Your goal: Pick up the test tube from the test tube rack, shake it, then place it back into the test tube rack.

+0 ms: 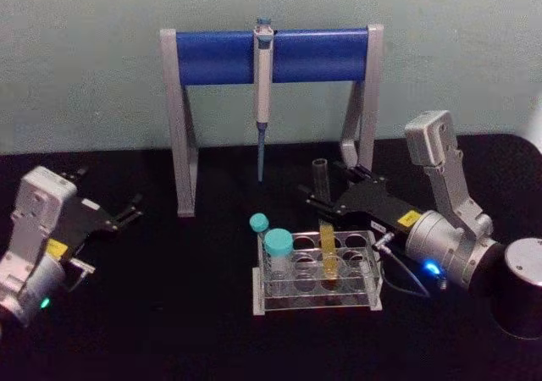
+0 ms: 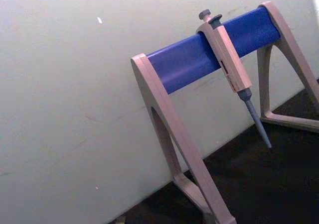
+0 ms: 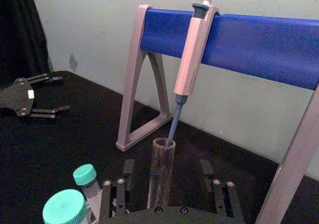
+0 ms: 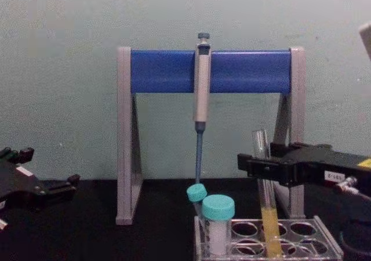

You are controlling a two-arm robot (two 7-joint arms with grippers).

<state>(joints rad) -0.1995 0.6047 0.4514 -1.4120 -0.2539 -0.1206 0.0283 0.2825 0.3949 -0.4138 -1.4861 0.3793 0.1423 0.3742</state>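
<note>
The test tube (image 4: 266, 199) is leaning in its roomy hole (image 4: 275, 229), so I expect it to slide out freely when I lift it and leave the rack in place.
The test tube (image 1: 329, 250) stands upright in a middle hole of the clear test tube rack (image 1: 318, 300), with yellow liquid in its lower part. My right gripper (image 1: 334, 188) reaches in from the right at the tube's upper half. It is open, one finger on each side of the tube (image 3: 162, 169) with gaps showing. The chest view shows the tube (image 4: 268, 214) rising through the right gripper (image 4: 258, 165) above the rack (image 4: 324, 238). My left gripper (image 1: 129, 209) rests open over the table at the far left, holding nothing.
A grey-and-blue pipette stand (image 1: 271, 55) stands behind the rack with a pipette (image 1: 263, 93) hanging from its bar. Two teal-capped tubes (image 1: 278, 245) sit in the rack's left end. A black cylinder (image 1: 521, 288) stands at the right edge.
</note>
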